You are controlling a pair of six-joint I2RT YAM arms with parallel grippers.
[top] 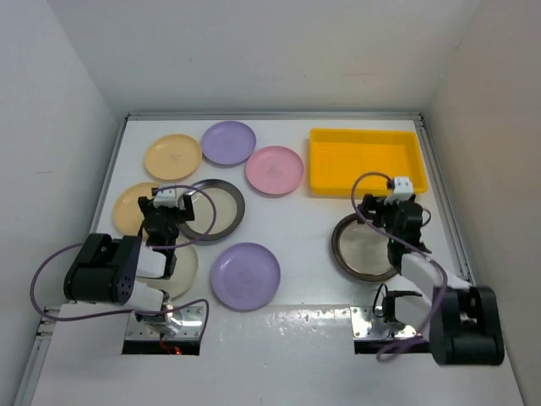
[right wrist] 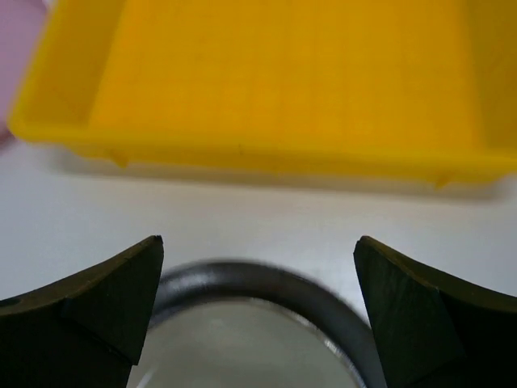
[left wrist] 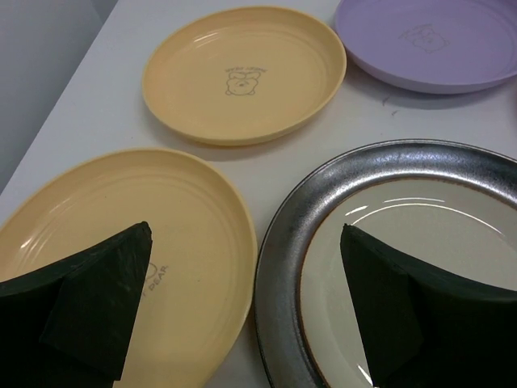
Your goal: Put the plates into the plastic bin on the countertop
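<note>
My right gripper should first take the grey plate (top: 389,272) near the yellow bin (top: 359,161) by the plate's rim and load it, because the bin is far from my left gripper.
The yellow plastic bin (top: 366,161) stands empty at the back right of the white countertop (top: 304,220). Several plates lie flat around it: two yellow (top: 172,156) (top: 131,210), two lilac (top: 228,142) (top: 245,276), one pink (top: 274,170), one cream (top: 184,269) and two dark-rimmed grey (top: 215,211) (top: 363,249). My left gripper (top: 166,207) is open and empty, low over the gap between the near yellow plate (left wrist: 161,210) and a grey plate (left wrist: 291,242). My right gripper (top: 390,207) is open and empty over the far rim of the other grey plate (right wrist: 266,279), facing the bin (right wrist: 275,73).
White walls edge the countertop at the left, back and right. The far yellow plate (left wrist: 242,73) and a lilac plate (left wrist: 428,40) lie beyond my left gripper (left wrist: 245,228). A sliver of the pink plate (right wrist: 20,32) shows left of the bin, beyond my right gripper (right wrist: 258,240).
</note>
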